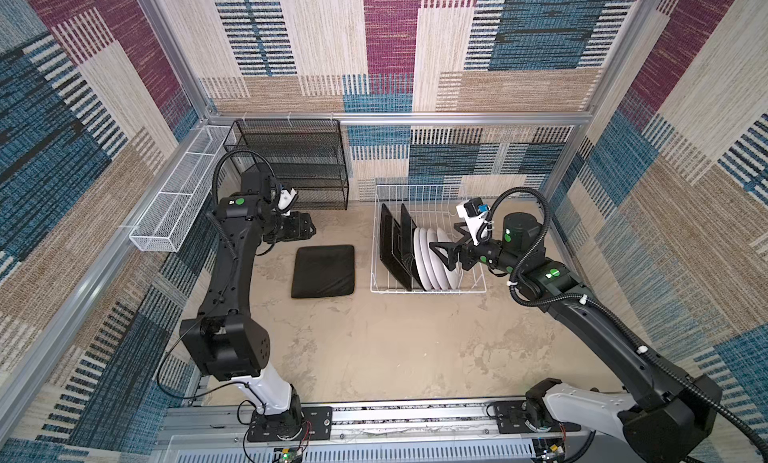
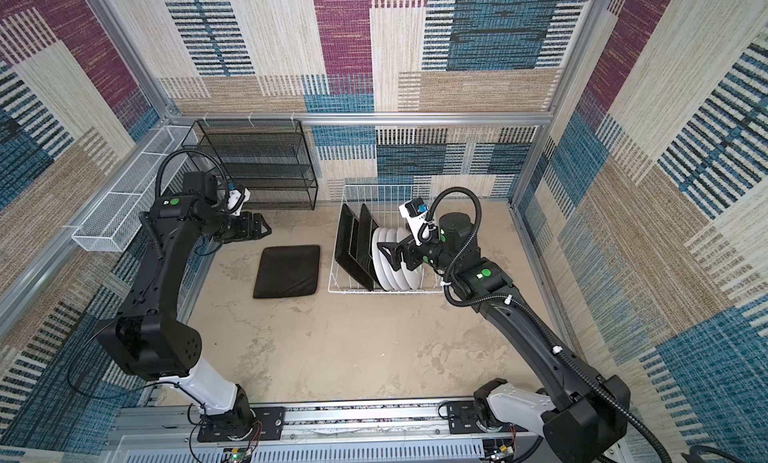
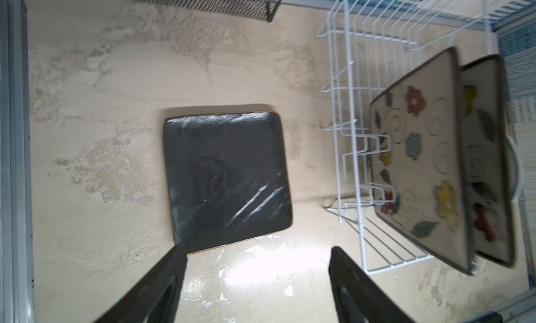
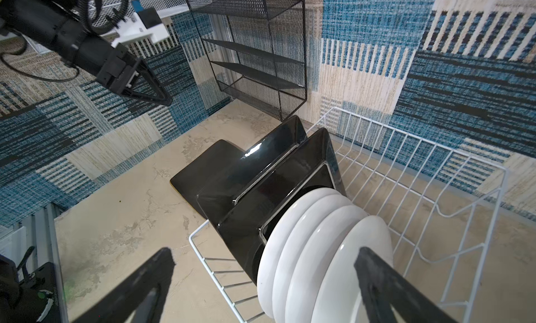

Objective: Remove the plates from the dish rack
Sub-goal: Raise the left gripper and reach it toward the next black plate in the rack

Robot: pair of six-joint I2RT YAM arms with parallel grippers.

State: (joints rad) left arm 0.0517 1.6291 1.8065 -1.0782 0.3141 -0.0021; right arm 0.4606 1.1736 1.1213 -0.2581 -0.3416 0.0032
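My left gripper is moving toward the outer square plate's top edge (image 1: 384, 229), which stands clear of the plate's neighbour. It should keep going toward that edge (image 1: 384, 235) until its fingers are on both sides of it and close.
The white wire dish rack (image 1: 419, 189) stands right of the table's middle. Upright in it are two square plates (image 1: 395, 249) with black backs, their flowered faces (image 3: 417, 150) showing in the left wrist view, and several round white plates (image 1: 432, 259). One more square plate (image 1: 323, 270) lies black back up on the table left of the rack. My left gripper (image 1: 306, 228) hangs open and empty above the table behind that plate (image 3: 226, 179). My right gripper (image 1: 444, 255) is open over the round plates (image 4: 319, 249), gripping nothing.
A black mesh shelf unit (image 1: 299, 162) stands against the back wall at the left. A long white mesh basket (image 1: 174, 207) runs along the left wall. Patterned walls and aluminium rails enclose the beige table (image 1: 395, 348).
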